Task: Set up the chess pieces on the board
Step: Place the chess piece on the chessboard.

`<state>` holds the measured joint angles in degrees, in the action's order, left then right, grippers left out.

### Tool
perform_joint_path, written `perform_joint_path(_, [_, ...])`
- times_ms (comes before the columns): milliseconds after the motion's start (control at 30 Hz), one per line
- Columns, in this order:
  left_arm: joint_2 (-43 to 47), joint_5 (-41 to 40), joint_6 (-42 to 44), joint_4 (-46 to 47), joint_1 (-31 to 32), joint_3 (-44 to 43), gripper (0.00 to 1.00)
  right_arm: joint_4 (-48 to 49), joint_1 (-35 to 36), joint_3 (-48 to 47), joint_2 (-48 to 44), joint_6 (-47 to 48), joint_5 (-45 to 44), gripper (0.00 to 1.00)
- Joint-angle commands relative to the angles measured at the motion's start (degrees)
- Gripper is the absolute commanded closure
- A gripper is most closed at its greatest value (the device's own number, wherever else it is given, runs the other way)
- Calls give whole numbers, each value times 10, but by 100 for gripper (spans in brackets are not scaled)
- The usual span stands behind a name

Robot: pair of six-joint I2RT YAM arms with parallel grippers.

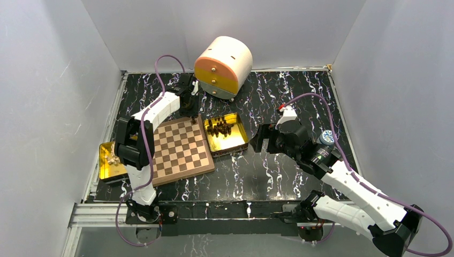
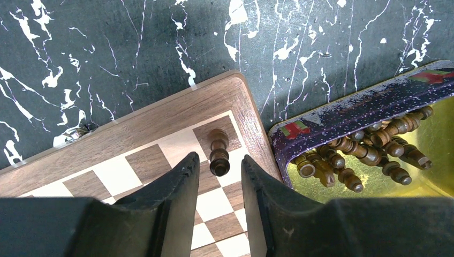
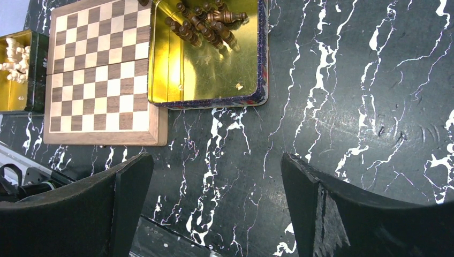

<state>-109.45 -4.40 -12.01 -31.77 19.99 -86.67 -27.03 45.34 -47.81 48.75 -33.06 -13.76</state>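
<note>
The board's corner square (image 2: 218, 134) is a rook's place and has the dark chess piece standing on it, so my left gripper shifts the piece to that row's next dark square (image 2: 148, 163).
The board (image 1: 179, 152) lies left of centre on the black marbled table. One dark chess piece (image 2: 219, 152) stands upright on the board's (image 2: 134, 128) far right corner square. My left gripper (image 2: 219, 160) is over that corner (image 1: 191, 114), its jaws open a little on either side of the piece, with a gap on both sides. The other dark chess pieces (image 1: 219, 128) lie heaped in a gold tin (image 1: 229, 143) beside the board, as the left wrist view (image 2: 369, 150) also shows. My right gripper (image 3: 215, 160) hangs wide open and empty over bare table, right of that tin (image 1: 258, 138).
A second gold tin (image 1: 110, 163) with light pieces (image 3: 16, 59) sits at the board's left edge. A cream and orange rounded drawer box (image 1: 224, 65) stands at the back. Grey walls close in the table on three sides.
</note>
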Motion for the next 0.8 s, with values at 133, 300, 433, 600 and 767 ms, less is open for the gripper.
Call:
perform_joint_path(133, [30,8,-3,-16,1,-8,64,13,0,-4,-2,-2,-8,1])
perform_joint_path(300, [70,9,-9,-28,1,-17,60,18,0,-4,4,-7,-1,1])
perform_joint_path(433, [117,23,-15,-28,1,-3,51,28,0,-3,14,-11,7,1])
perform_joint_path(600, [194,52,-27,-4,2,59,38,39,0,-12,41,-12,24,3])
perform_joint_path(767, [315,108,-52,106,1,211,13,71,0,-15,77,-12,40,19])
